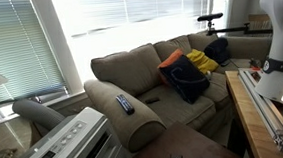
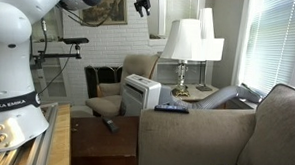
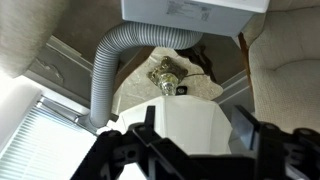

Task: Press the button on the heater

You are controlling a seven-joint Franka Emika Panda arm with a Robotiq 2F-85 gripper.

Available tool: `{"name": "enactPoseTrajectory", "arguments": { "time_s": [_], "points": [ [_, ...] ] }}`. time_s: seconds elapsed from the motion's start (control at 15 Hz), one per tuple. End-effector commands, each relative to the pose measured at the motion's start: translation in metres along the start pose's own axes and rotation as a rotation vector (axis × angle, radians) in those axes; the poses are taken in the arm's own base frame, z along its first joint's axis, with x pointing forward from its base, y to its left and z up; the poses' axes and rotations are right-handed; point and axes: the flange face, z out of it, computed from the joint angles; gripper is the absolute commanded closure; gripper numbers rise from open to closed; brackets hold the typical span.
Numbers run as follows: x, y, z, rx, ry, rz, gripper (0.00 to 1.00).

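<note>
The fingers of my gripper are pointing down at the white lampshade (image 3: 188, 122) next to the portable air conditioner, so I should move up and aim for the air conditioner's control strip (image 1: 60, 144) before I go down to press.
The portable air conditioner (image 1: 64, 145) is a white box with a control strip on top, standing beside the sofa arm. It also shows in an exterior view (image 2: 142, 94) below the lamps, and at the top edge of the wrist view (image 3: 195, 10). My gripper (image 2: 141, 4) hangs high in the air, well above the air conditioner and apart from it. In the wrist view the gripper (image 3: 197, 125) is open and empty, with its two black fingers spread wide. The buttons are plain to see in exterior view 1, in a row beside a small dark display.
A grey ribbed hose (image 3: 112, 60) runs from the air conditioner to the window. Two white table lamps (image 2: 185, 39) stand beside the air conditioner. The beige sofa (image 1: 141, 74) holds a remote (image 1: 124, 104) on its arm and cushions (image 1: 186, 74). A dark wooden table (image 2: 105, 141) stands in front.
</note>
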Motion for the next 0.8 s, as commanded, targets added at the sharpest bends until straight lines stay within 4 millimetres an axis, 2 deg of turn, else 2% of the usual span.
{"name": "enactPoseTrajectory", "arguments": {
  "time_s": [0.0,0.13,0.27,0.33,0.47,0.73],
  "points": [
    [0.004,-0.040,0.077,0.075,0.090,-0.107,0.00],
    [-0.005,-0.069,0.126,0.096,0.118,-0.146,0.00],
    [-0.015,-0.088,0.158,0.111,0.132,-0.154,0.00],
    [-0.016,-0.092,0.157,0.122,0.140,-0.153,0.00],
    [-0.015,-0.089,0.143,0.131,0.107,-0.153,0.00],
    [-0.016,-0.067,0.103,0.153,-0.024,-0.204,0.00]
  ]
}}
